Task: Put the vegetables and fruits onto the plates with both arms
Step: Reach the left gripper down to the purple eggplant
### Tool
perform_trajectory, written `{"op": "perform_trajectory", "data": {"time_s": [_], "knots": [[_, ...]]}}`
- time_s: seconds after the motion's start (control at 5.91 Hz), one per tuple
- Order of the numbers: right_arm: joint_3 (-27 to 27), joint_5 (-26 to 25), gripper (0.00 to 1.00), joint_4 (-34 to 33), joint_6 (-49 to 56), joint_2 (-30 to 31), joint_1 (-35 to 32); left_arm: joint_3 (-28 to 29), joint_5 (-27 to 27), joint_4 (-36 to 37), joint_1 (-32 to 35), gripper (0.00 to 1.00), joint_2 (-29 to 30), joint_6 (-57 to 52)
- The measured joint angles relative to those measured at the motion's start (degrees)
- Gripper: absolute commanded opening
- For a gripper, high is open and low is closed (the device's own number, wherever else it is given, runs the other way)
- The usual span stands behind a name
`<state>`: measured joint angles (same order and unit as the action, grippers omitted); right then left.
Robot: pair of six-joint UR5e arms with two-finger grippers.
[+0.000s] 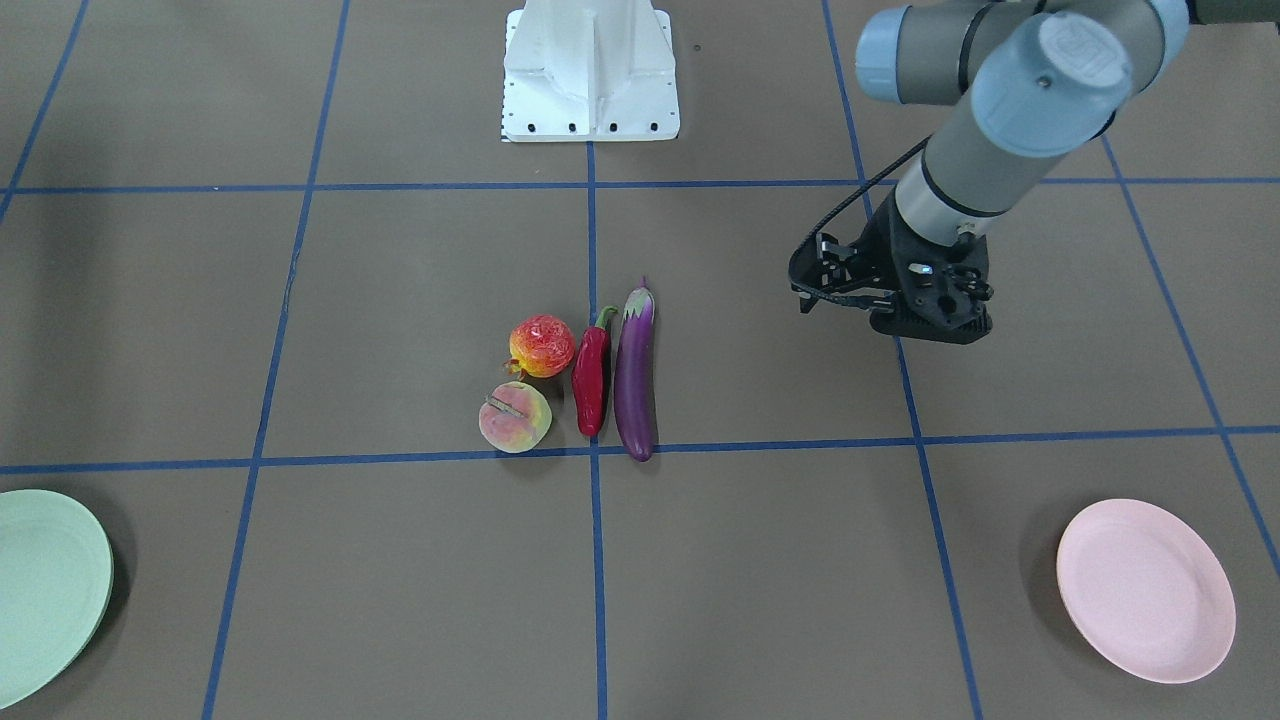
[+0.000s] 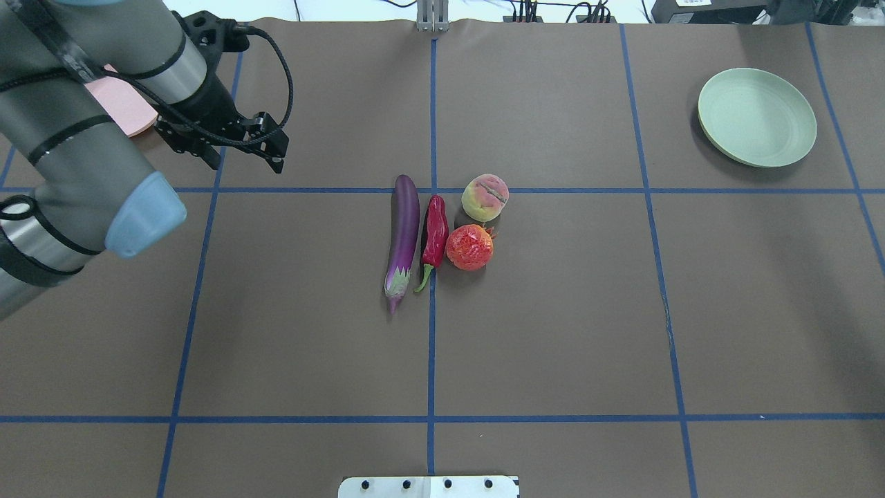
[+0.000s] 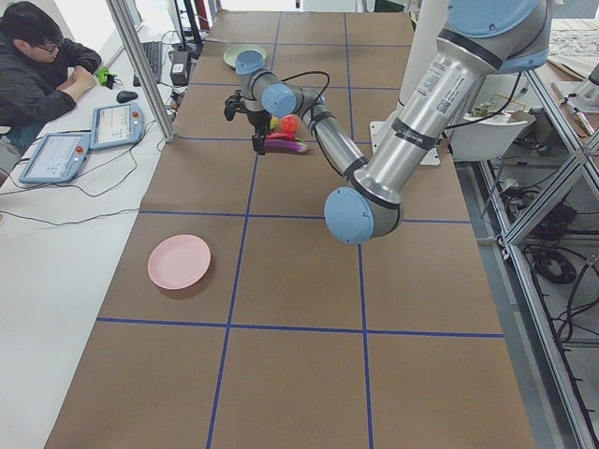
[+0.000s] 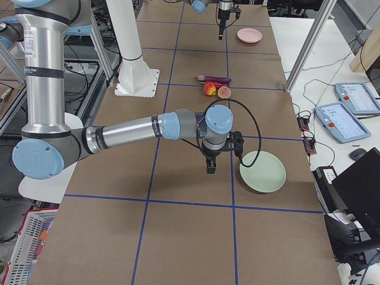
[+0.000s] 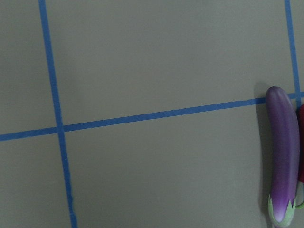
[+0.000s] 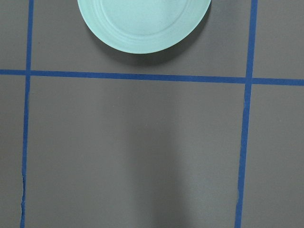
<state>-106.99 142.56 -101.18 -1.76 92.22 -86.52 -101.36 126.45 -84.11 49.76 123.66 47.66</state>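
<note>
My left gripper has a clear way to the purple eggplant's long side (image 1: 649, 382), so I should go on moving toward its stem half (image 1: 638, 332) until my fingers are on both sides of it, then close them.
The purple eggplant (image 1: 636, 375), red chili (image 1: 591, 375), pomegranate-like fruit (image 1: 541, 346) and peach (image 1: 515, 417) lie together at the table's middle, also in the overhead view: eggplant (image 2: 403, 238), chili (image 2: 435, 235). My left gripper (image 2: 213, 159) hovers to the robot's left of the eggplant (image 5: 283, 156), apart from it; its fingers are wide open. The pink plate (image 1: 1145, 590) lies beyond it. My right gripper (image 4: 210, 168) hangs beside the mint green plate (image 4: 263, 172); it is open. That plate (image 6: 142, 23) is empty.
The white robot base (image 1: 590, 70) stands at the table's near edge to the robot. Blue tape lines cross the brown table cover. An operator (image 3: 37, 65) sits at a side desk with tablets.
</note>
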Motion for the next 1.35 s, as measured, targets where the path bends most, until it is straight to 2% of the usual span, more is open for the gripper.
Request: {"op": "perform_trajectory", "data": {"time_s": [0.17, 0.51, 0.85, 1.35], "knots": [[0.0, -0.1, 1.00, 0.0, 0.0, -0.4, 0.0, 2.2, -3.3, -3.7, -3.5, 1.00, 0.9, 4.5], [-0.1, -0.2, 1.00, 0.0, 0.1, -0.8, 0.0, 9.5, -8.8, -9.2, -9.7, 1.00, 6.1, 10.5], [0.0, -0.3, 1.00, 0.1, 0.1, -0.9, 0.0, 13.4, -11.5, -12.5, -14.2, 1.00, 8.9, 11.8], [0.0, -0.4, 1.00, 0.1, 0.0, -0.9, 0.0, 20.5, -12.5, -17.4, -17.0, 1.00, 11.5, 11.9]]}}
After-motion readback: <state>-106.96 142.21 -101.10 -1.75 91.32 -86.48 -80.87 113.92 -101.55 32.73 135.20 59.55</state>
